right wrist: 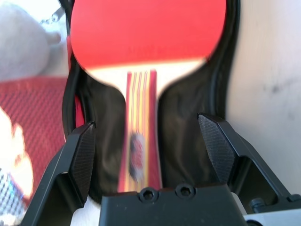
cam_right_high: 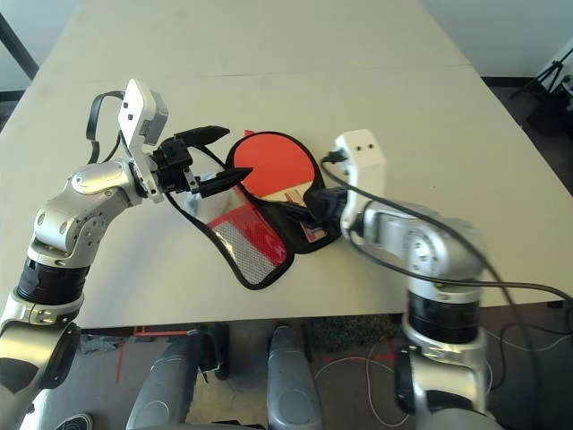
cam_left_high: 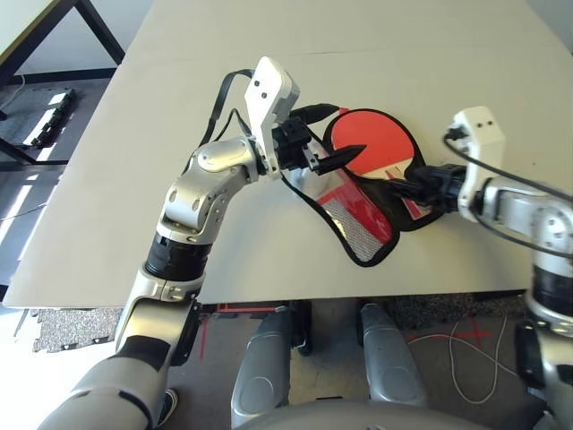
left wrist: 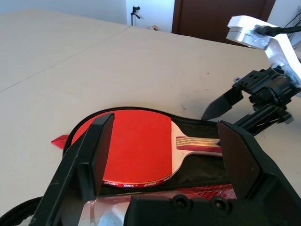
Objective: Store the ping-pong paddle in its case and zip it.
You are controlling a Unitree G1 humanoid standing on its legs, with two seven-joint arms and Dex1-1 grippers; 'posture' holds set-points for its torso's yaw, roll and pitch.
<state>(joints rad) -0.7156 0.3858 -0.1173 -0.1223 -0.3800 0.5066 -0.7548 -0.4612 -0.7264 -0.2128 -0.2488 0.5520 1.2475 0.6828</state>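
Observation:
Next, my right gripper backs off from its spot over the paddle's handle [cam_left_high: 415, 207], where the mesh flap [cam_left_high: 358, 222] must land, before my left gripper folds the flap over.
The ping-pong paddle [cam_left_high: 376, 134] lies red face up on the black inner half of its case [cam_left_high: 360, 219], which is spread open on the table. The case's red mesh flap is folded out toward the table's front edge. My left gripper [cam_left_high: 333, 133] hovers open just left of the paddle's head, with nothing between its fingers [left wrist: 96, 155]. My right gripper [right wrist: 148, 150] is open at the paddle's handle [right wrist: 140, 136]. Its fingertips stand on either side of the striped handle with gaps on both sides.
The beige table [cam_left_high: 403, 54] stretches far beyond the case. Its front edge [cam_left_high: 269, 294] runs just below the case's flap. A black table frame [cam_left_high: 98, 31] and cables lie on the floor to the left.

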